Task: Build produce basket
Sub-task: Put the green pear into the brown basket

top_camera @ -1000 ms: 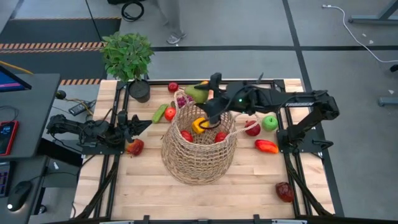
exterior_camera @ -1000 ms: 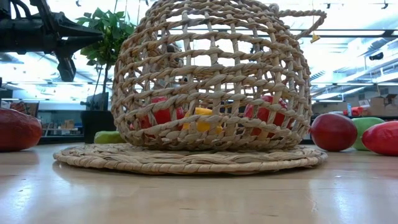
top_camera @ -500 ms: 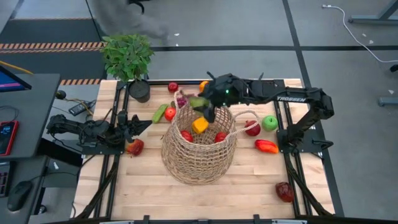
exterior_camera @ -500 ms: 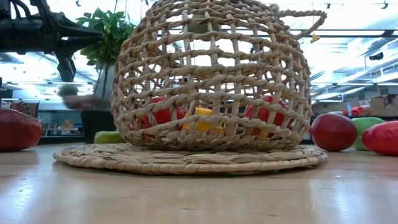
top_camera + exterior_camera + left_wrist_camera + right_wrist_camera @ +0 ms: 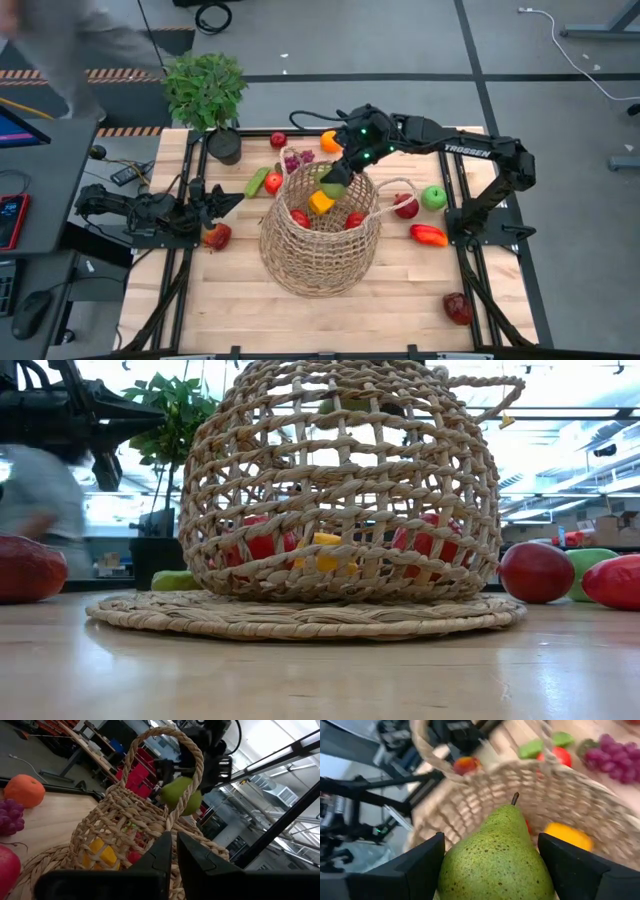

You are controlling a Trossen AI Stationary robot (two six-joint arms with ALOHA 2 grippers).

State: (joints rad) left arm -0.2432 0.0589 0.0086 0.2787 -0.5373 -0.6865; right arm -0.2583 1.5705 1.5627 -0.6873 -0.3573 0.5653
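Note:
The green pear [image 5: 333, 187] is hanging clear above the basket's opening, so I keep lowering it with my right gripper until it gets to the open gap [image 5: 329, 222] between the red apples.
The tan wicker basket [image 5: 320, 240] stands on its flat base at mid-table, with a yellow pepper [image 5: 322, 201] and red apples [image 5: 299, 218] inside. My right gripper [image 5: 335, 185] is above the basket's far rim and shut on a green pear [image 5: 495, 860]. The left wrist view shows this pear [image 5: 181, 795] behind a loop handle [image 5: 165, 740]. My left gripper [image 5: 222, 200] waits, shut, left of the basket, next to a red apple [image 5: 217, 237] on the table. My right gripper pinches the green pear across its wide lower body [image 5: 455, 870], one finger [image 5: 420, 865] on each side. The stem [image 5: 514, 798] points away from the gripper. The fingers come slanting down from the far right. The pear is lifted clear above the basket's opening.
On the table around the basket are an orange [image 5: 329, 140], purple grapes [image 5: 295, 160], a cucumber [image 5: 257, 181], a green apple [image 5: 434, 197], a red pepper [image 5: 428, 235] and other red fruit [image 5: 457, 307]. A potted plant [image 5: 205, 90] stands at the far left corner.
My right gripper has carried the pear from beyond the basket's far rim toward the near edge, to above the opening, and has turned as it went. A person has walked past beyond the table's far side, toward the left. The left arm has kept still.

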